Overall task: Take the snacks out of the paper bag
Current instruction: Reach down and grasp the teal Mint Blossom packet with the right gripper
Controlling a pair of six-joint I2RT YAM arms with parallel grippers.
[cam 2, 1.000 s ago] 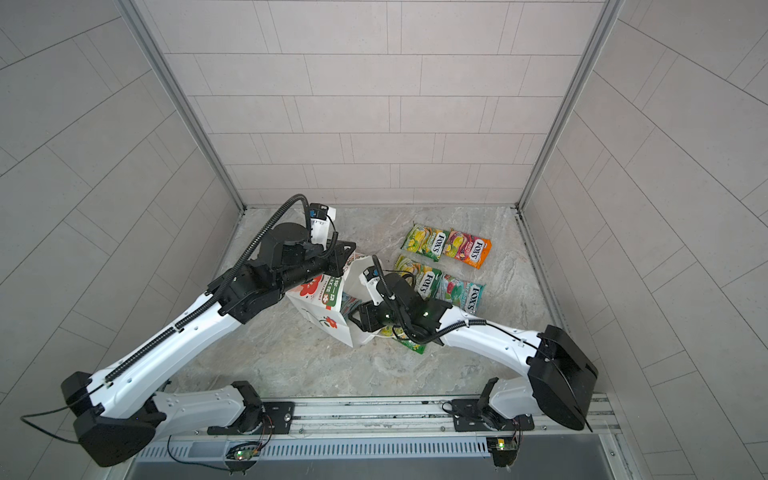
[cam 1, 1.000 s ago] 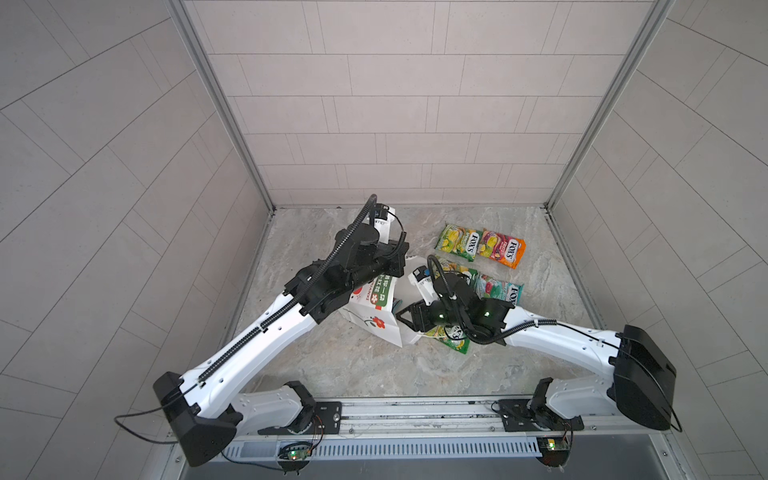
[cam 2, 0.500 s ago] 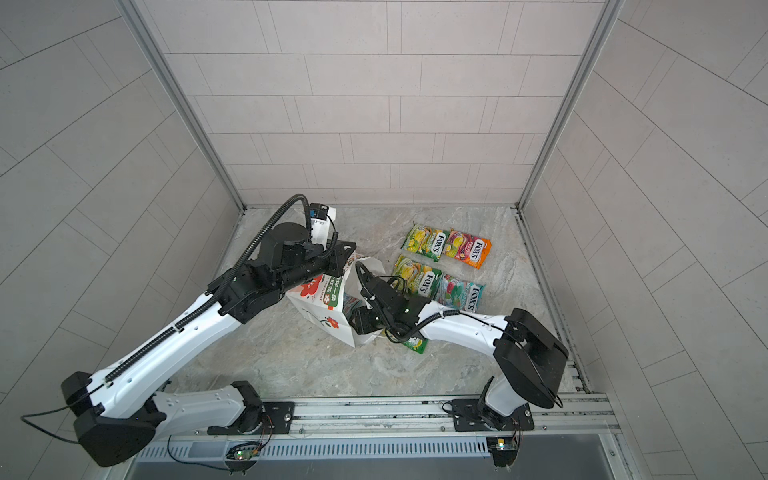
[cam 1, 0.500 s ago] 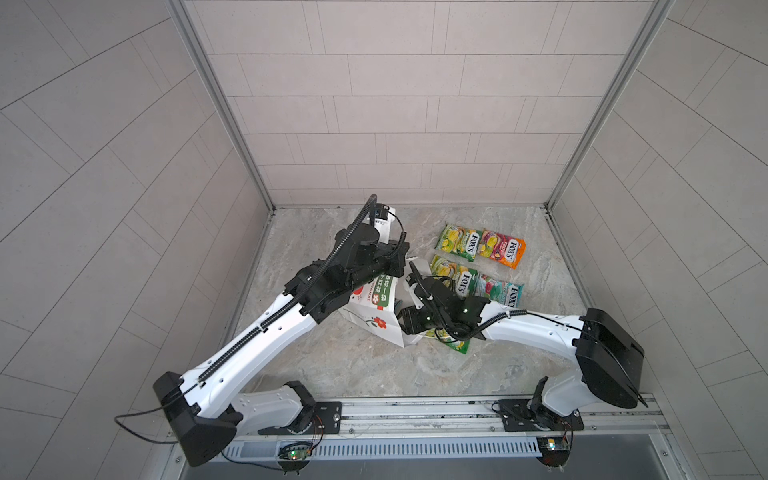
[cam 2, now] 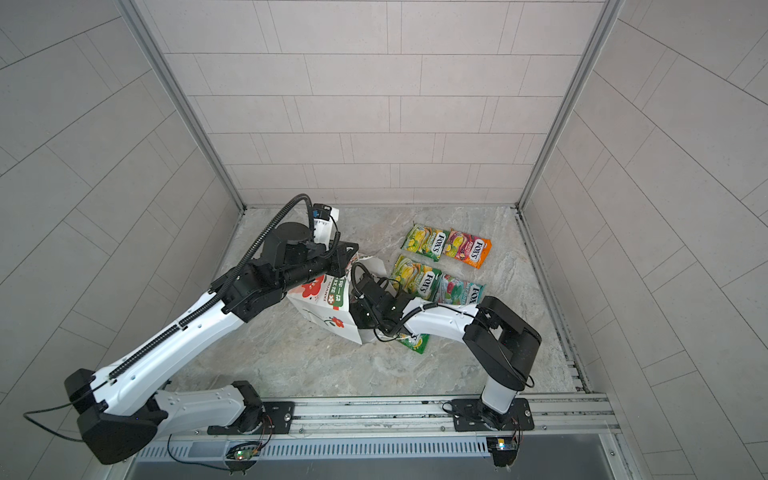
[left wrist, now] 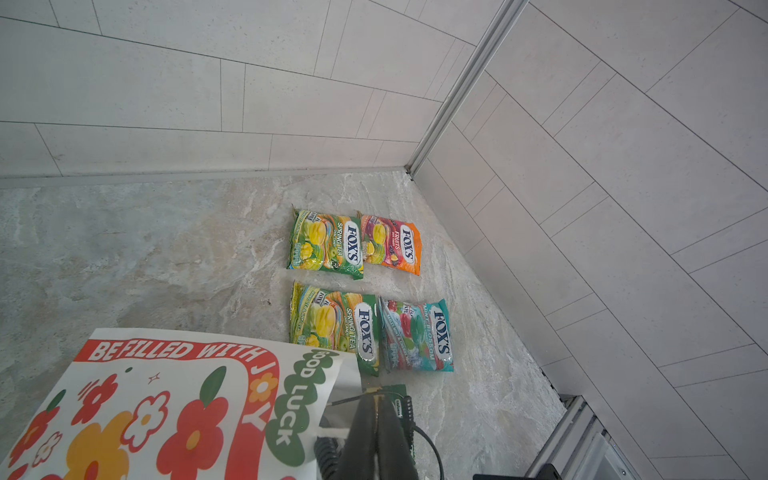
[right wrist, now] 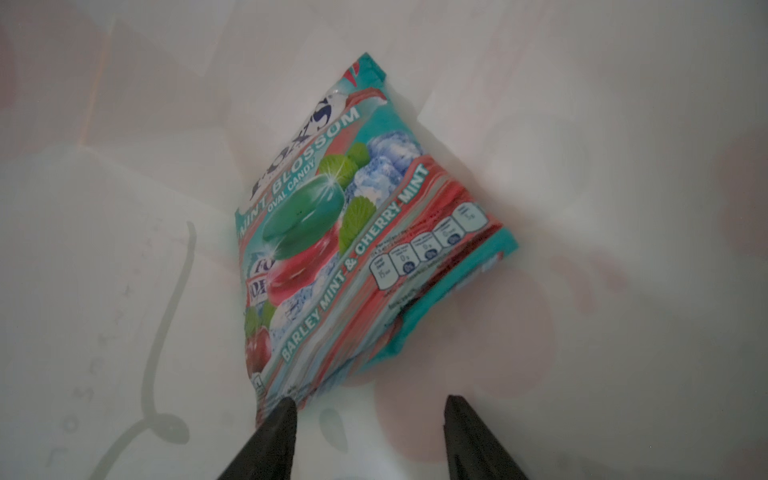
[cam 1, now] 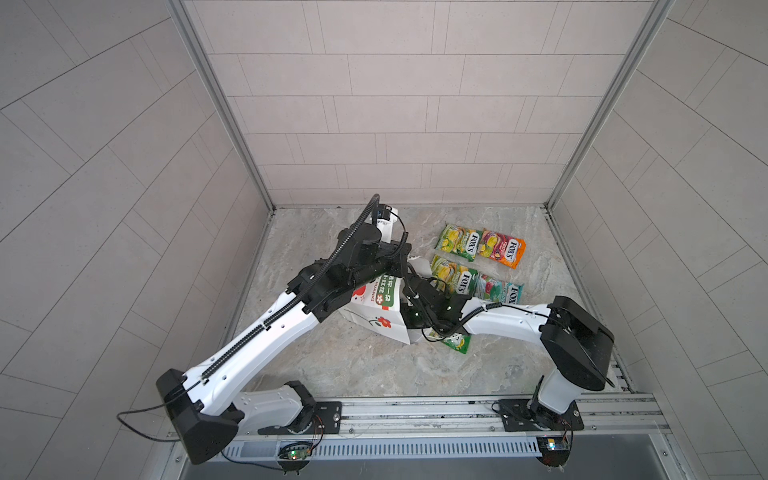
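Observation:
The teal-red packet's near edge (right wrist: 392, 345) is straight ahead of my right gripper's open fingers, so I should keep reaching into the paper bag until they straddle (right wrist: 369, 364) that edge.
The white paper bag (cam 1: 376, 309) (cam 2: 328, 309) with red flowers lies tilted on the stone floor, its mouth facing right. My left gripper (left wrist: 376, 400) is shut on the rim of the paper bag (left wrist: 166, 407) at that mouth. My right gripper (right wrist: 370, 405) is open inside the bag. Just ahead of it a teal-red snack packet (right wrist: 353, 232) rests against the white bag wall, and one fingertip (right wrist: 282, 409) is close to the packet's corner. In both top views the right wrist (cam 1: 419, 299) (cam 2: 370, 297) ends at the mouth, with its fingers hidden inside.
Several snack packets lie on the floor right of the bag: green-yellow (cam 1: 459, 242), orange-pink (cam 1: 503, 248), green-yellow (cam 1: 453, 274) and teal-red (cam 1: 498, 291). Another green-yellow one (cam 1: 457, 341) lies partly under my right arm. Tiled walls enclose three sides; a metal rail (cam 1: 415, 415) runs along the front.
My right gripper has pushed further left into the bag's mouth and its jaws have widened a little. The left arm and the bag have stayed put.

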